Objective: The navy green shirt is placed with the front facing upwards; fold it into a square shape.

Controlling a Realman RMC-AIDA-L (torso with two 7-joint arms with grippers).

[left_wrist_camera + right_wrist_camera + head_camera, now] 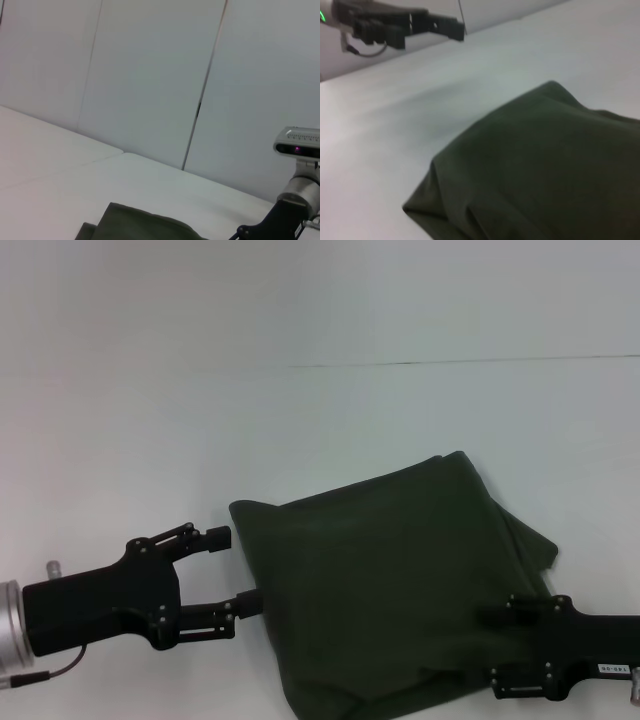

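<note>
Next, I move my right gripper away while my left gripper pinches the shirt's side edge point(252, 558) and squares the shirt's corner, because the shirt's far edge point(350, 486) slants toward my left gripper.
The navy green shirt point(390, 590) lies folded into a rough square on the white table point(200, 420), plain green side up, with no lettering showing. My left gripper point(235, 572) is open at the shirt's left edge, its lower fingertip point(246, 604) above the cloth border. At the shirt's right side my right gripper point(500, 645) hovers with its fingers spread, open, over the fabric. The right wrist view shows the shirt point(545, 165) close up and the left gripper point(437, 27) farther off. A corner of the shirt point(140, 227) shows in the left wrist view.
A thin seam point(450, 362) crosses the table farther back. Bare white tabletop lies behind and to the left of the shirt. The right arm's wrist camera housing point(297, 142) shows in the left wrist view, with pale wall panels point(150, 75) behind.
</note>
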